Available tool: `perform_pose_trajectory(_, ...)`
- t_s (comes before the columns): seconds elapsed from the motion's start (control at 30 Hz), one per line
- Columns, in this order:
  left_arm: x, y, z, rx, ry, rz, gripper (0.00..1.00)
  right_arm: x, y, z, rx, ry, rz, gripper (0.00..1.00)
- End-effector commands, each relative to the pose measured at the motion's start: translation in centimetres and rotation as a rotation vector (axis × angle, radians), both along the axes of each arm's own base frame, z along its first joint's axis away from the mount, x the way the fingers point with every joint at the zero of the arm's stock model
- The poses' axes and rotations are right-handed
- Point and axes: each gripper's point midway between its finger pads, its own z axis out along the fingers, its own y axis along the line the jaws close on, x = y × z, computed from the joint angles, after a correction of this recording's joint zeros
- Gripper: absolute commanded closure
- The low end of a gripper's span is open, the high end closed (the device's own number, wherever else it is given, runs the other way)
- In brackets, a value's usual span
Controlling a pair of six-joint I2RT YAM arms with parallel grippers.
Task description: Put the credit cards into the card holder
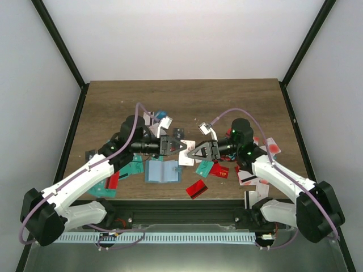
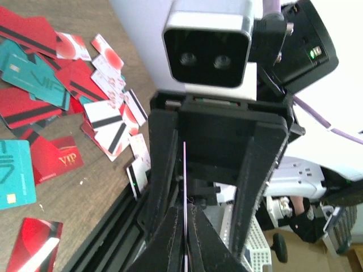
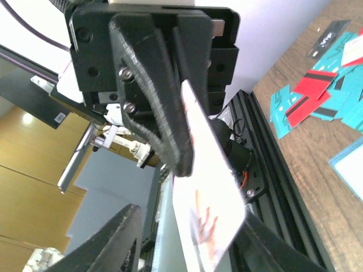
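The robot's left gripper is on the white card (image 1: pixel 186 153) and the card holder is loose, so the right gripper should take over the card to let the left gripper steady the holder (image 1: pixel 148 171).
The card holder (image 1: pixel 161 171) lies open on the table, light blue inside, just below the two grippers. My left gripper (image 1: pixel 177 146) is shut on a white card (image 1: pixel 186 156) with red marks and holds it in the air above the table. In the left wrist view the card (image 2: pixel 184 170) shows edge-on between my closed fingers (image 2: pixel 195 243). My right gripper (image 1: pixel 196 152) faces the left one, open, its fingers standing on either side of the same card (image 3: pixel 210 198) without closing on it. Many red, teal and white cards lie scattered around.
A red striped card (image 1: pixel 196 189), a teal card (image 1: pixel 204 168) and a red VIP card (image 1: pixel 220 170) lie right of the holder. White cards (image 1: pixel 266 144) are at the right, teal and red cards (image 1: pixel 133 167) at the left. A black rail (image 1: pixel 187 212) runs along the near edge.
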Motion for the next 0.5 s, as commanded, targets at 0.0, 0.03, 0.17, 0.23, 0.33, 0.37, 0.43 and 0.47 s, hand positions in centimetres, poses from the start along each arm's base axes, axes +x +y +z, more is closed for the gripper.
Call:
perform_pose_trajectory(0.0,1.9,0.9,1.4,-0.023,-0.029,0.085,0.96,0.9,0.2,1.0,0.013,-0.042,-0.033,0.54)
perform_pose_trajectory(0.03,2.2,1.2,1.5,-0.028,-0.023,0.098,0.96,1.0,0.3,0.7,0.012,-0.034,-0.038,0.54)
perform_pose_trajectory(0.17,2.5,1.9,1.7,-0.039,-0.020,0.106,0.96,1.2,0.3,0.7,0.015,-0.033,-0.055,0.62)
perform_pose_trajectory(0.23,2.4,2.0,1.5,-0.035,-0.015,0.096,0.96,1.4,0.4,0.7,0.017,-0.030,-0.057,0.67)
perform_pose_trajectory(0.33,2.2,2.0,1.1,-0.030,-0.005,0.086,0.96,1.7,0.5,0.9,0.028,-0.023,-0.056,0.70)
perform_pose_trajectory(0.37,2.2,2.0,1.0,-0.029,-0.004,0.085,0.96,1.8,0.6,0.9,0.032,-0.021,-0.056,0.71)
perform_pose_trajectory(0.43,2.0,2.0,0.8,-0.030,0.000,0.078,0.96,2.1,0.7,0.9,0.036,-0.012,-0.062,0.71)
perform_pose_trajectory(0.47,2.0,2.0,0.8,-0.029,0.001,0.077,0.96,2.2,0.8,0.9,0.036,-0.008,-0.065,0.71)
